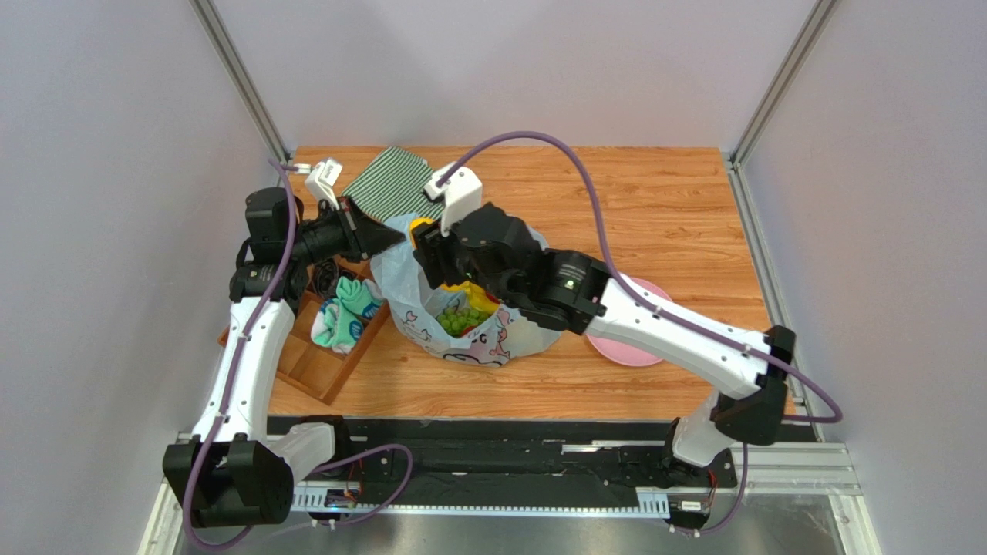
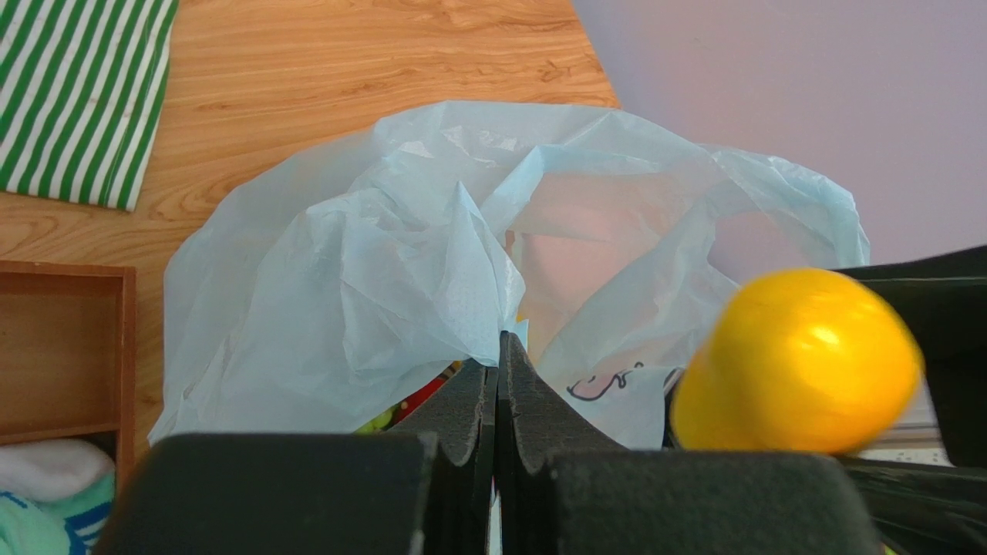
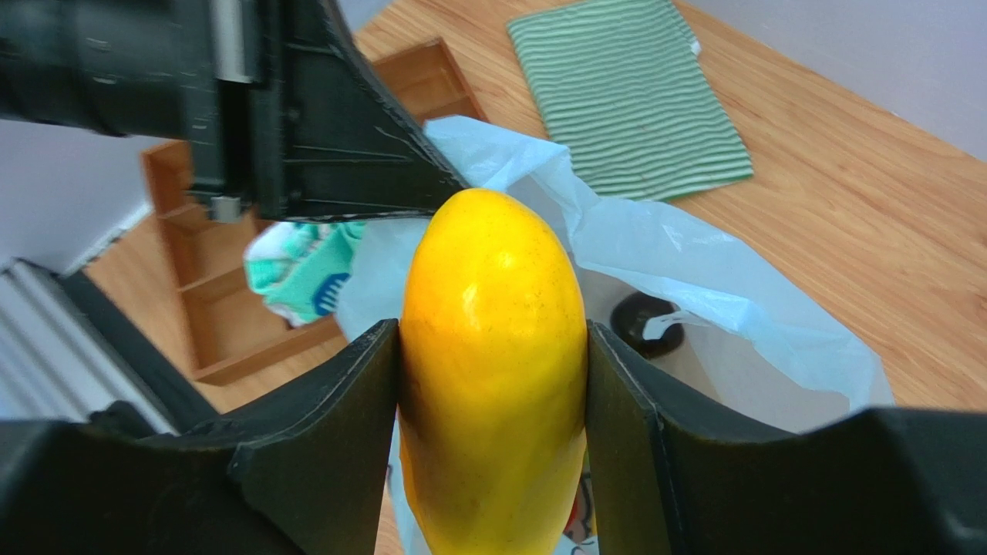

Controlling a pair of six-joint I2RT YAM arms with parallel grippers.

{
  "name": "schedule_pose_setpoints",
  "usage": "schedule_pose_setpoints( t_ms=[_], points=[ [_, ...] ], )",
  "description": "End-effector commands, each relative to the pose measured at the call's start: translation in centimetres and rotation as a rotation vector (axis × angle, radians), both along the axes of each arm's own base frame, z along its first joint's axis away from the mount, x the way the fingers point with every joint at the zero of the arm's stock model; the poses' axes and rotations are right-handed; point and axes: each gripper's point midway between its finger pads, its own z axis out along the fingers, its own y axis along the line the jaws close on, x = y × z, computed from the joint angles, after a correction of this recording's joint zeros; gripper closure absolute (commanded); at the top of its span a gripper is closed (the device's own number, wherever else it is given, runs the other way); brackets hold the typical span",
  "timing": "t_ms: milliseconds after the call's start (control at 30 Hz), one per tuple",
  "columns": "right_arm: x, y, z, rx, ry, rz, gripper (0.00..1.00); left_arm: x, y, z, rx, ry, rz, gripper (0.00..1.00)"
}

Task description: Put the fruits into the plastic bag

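My left gripper is holding up the bag's rim (image 1: 399, 224) and keeping the bag's opening (image 1: 459, 310) open, so my right gripper should keep lowering the mango inside until it is past the bag's rim.
The pale-blue plastic bag (image 1: 510, 338) sits mid-table, its mouth facing up. Green grapes (image 1: 463, 313) and red and yellow fruit lie inside it. My left gripper (image 1: 392, 239) is shut on the bag's left rim (image 2: 463, 278) and holds it up. My right gripper (image 1: 424, 252) is shut on an orange-yellow mango (image 3: 492, 370) and holds it over the bag's back-left rim, close beside the left gripper. The mango also shows in the top view (image 1: 424, 227) and in the left wrist view (image 2: 799, 364). A dark rounded shape (image 3: 643, 324) shows inside the bag (image 3: 695, 260).
A wooden compartment tray (image 1: 313, 359) with rolled teal-white socks (image 1: 345, 315) stands left of the bag. A green striped cloth (image 1: 388, 179) lies at the back. A pink plate (image 1: 631, 343) lies right of the bag, partly under the right arm.
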Motion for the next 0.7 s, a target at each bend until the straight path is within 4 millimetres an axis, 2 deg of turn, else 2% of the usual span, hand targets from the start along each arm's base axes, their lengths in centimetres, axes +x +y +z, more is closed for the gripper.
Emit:
schedule_pose_setpoints(
  t_ms=[0,100,233,400,433,567,667],
  points=[
    [2.6,-2.3,-5.0,-0.281,-0.002,-0.172,0.76,0.0,0.0,1.1,-0.003,-0.048,-0.013,1.00],
    [3.5,-2.8,-8.3,-0.361,0.045,-0.218,0.76,0.0,0.0,1.2,-0.002,-0.052,-0.013,1.00],
    [4.5,-3.6,-10.8,-0.368,0.117,-0.221,0.75,0.0,0.0,1.2,-0.003,-0.049,-0.012,1.00],
    [3.8,-1.8,-13.7,-0.375,0.189,-0.133,0.75,0.0,0.0,1.1,-0.003,-0.049,-0.013,1.00],
    [3.7,-1.3,-14.8,-0.385,0.211,-0.126,0.75,0.0,0.0,1.1,-0.004,-0.048,-0.013,1.00],
    [3.1,0.1,-16.8,-0.374,0.274,-0.091,0.75,0.0,0.0,1.1,-0.004,-0.048,-0.014,1.00],
    [2.8,0.9,-18.0,-0.372,0.303,-0.066,0.66,0.1,0.0,1.0,-0.005,-0.044,-0.014,1.00]
  ],
)
